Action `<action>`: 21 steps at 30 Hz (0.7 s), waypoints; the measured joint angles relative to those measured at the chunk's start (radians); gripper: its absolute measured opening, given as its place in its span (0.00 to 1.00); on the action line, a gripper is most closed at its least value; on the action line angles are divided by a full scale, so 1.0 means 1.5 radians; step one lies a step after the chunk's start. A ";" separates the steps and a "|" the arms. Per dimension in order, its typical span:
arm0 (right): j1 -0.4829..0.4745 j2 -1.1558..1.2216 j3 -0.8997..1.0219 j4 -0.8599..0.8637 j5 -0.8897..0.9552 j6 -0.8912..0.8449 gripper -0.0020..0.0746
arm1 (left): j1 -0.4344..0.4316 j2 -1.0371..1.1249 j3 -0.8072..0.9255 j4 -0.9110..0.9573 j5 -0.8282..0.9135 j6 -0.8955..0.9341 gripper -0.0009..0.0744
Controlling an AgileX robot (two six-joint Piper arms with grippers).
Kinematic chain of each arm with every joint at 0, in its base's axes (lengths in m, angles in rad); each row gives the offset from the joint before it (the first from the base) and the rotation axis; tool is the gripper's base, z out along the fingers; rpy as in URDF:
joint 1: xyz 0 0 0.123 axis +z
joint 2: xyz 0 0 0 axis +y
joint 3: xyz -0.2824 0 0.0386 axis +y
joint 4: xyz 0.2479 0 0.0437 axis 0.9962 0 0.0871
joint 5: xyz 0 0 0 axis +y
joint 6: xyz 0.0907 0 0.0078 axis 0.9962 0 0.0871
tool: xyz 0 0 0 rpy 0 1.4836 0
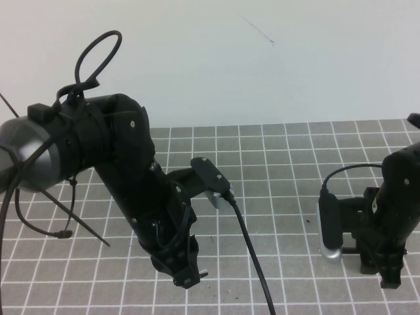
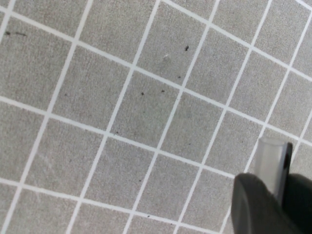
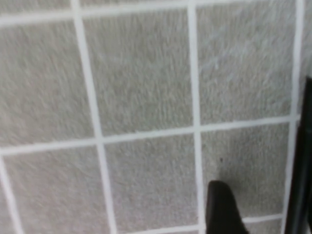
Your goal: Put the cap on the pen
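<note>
The cap (image 1: pixel 200 275) should slide on and stay in place when I push the pen in, because the clear cap's open end (image 1: pixel 204 274) sticks out of my left gripper.
My left gripper (image 1: pixel 192 278) points down at the grid mat (image 1: pixel 289 197) near the front, left of centre. It is shut on the pen's clear cap, whose open end (image 1: pixel 205 273) sticks out of it. In the left wrist view the left gripper (image 2: pixel 274 184) clamps this clear cap with a black clip (image 2: pixel 272 158) just above the mat; the rest is hidden. My right gripper (image 1: pixel 391 278) hangs low at the front right. In the right wrist view the right gripper (image 3: pixel 261 207) is open with the black pen between its fingers. No cap is in view there.
A black cable (image 1: pixel 252 262) runs from the left wrist towards the front edge. Thin black strands and cable loops (image 1: pixel 85 226) hang beside the left arm. A silver camera housing (image 1: pixel 329 230) sits on the right arm. A white wall (image 1: pixel 262 59) bounds the mat behind.
</note>
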 joint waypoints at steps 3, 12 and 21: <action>0.000 0.011 0.000 -0.021 -0.017 0.002 0.49 | 0.000 0.000 0.000 0.000 0.000 0.000 0.12; 0.000 0.034 -0.007 -0.021 -0.020 0.010 0.36 | 0.000 0.000 0.000 0.000 0.000 -0.001 0.12; 0.003 0.034 -0.007 -0.051 -0.013 0.020 0.12 | 0.000 0.000 0.000 -0.003 0.001 -0.001 0.12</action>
